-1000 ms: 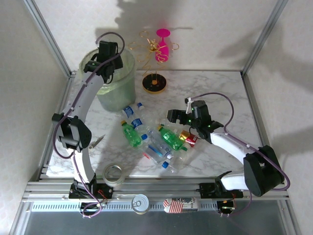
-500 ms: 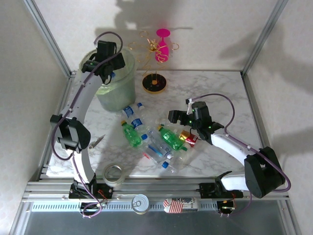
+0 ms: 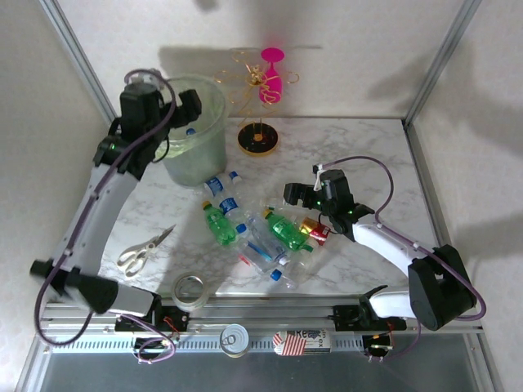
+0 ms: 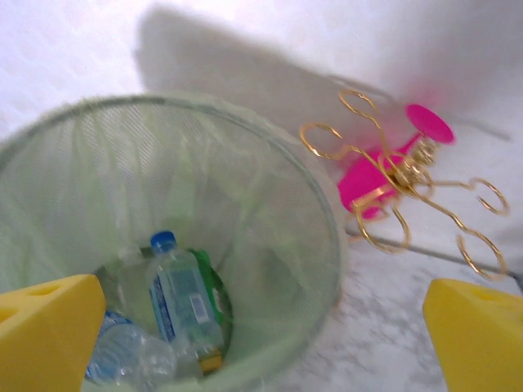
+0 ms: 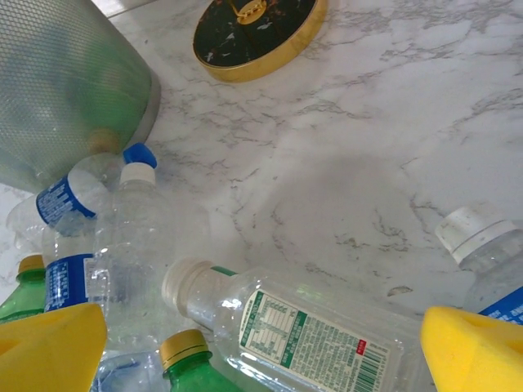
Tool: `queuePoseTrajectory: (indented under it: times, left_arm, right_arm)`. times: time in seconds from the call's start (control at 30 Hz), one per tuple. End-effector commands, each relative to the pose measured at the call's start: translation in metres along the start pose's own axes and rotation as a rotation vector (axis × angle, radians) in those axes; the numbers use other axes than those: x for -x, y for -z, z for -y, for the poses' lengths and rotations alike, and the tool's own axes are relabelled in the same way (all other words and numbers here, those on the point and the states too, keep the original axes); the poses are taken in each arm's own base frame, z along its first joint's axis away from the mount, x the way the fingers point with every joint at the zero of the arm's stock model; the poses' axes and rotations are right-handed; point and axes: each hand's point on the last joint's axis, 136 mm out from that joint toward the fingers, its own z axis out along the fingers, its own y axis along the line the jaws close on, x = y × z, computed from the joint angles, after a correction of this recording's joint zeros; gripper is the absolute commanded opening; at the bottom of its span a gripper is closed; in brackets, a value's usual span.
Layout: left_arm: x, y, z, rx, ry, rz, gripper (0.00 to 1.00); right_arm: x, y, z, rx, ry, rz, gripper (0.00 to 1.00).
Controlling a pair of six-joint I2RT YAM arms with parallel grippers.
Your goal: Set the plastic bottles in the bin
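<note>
The green bottle nearest the scissors has open marble (image 3: 193, 224) next to it, so my left gripper should keep going toward it until both fingers close around its body (image 3: 221, 227).
The bin (image 3: 198, 139) stands at the back left. My left gripper (image 3: 181, 114) hangs over its left rim, open and holding nothing. In the left wrist view the yellow fingers (image 4: 47, 335) stand wide apart above the bin (image 4: 270, 204), where a blue-capped bottle (image 4: 184, 300) lies on other bottles. Several plastic bottles (image 3: 255, 231) lie heaped at mid-table. My right gripper (image 3: 296, 196) is open at the heap's right end. Between its fingers (image 5: 478, 353) lies a clear bottle with a white cap and a green label (image 5: 304, 331), untouched, beside a green bottle (image 5: 186, 363).
A gold wire rack on a black base (image 3: 258, 139) holds a pink goblet (image 3: 271, 77) behind the heap. Scissors (image 3: 144, 248) and a tape roll (image 3: 189, 288) lie front left. A can (image 3: 237, 339) sits on the front rail. Bare marble lies at the right.
My left gripper has gone from half open to fully open over the bin, and its arm has swung left. The right arm has barely moved.
</note>
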Motion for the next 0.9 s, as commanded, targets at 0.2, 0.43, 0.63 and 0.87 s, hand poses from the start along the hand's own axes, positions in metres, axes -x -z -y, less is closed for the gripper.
queuePoseTrajectory:
  times: [0.2, 0.43, 0.63, 0.87]
  left_arm:
    - [-0.090, 0.043, -0.011, -0.111, 0.170, -0.057, 1.00]
    - [-0.194, 0.050, -0.043, -0.023, 0.273, -0.179, 0.99]
    - [-0.266, 0.039, -0.078, 0.086, 0.343, -0.242, 1.00]
    - [-0.316, 0.022, -0.087, 0.163, 0.332, -0.318, 1.00]
  right_arm:
    - [0.028, 0.009, 0.008, -0.071, -0.085, 0.112, 0.99]
    - [0.035, 0.008, 0.010, -0.079, -0.123, 0.136, 0.99]
    - [0.034, 0.001, 0.006, -0.061, -0.128, 0.108, 0.99]
    - [0.031, 0.002, 0.006, -0.059, -0.142, 0.105, 0.99]
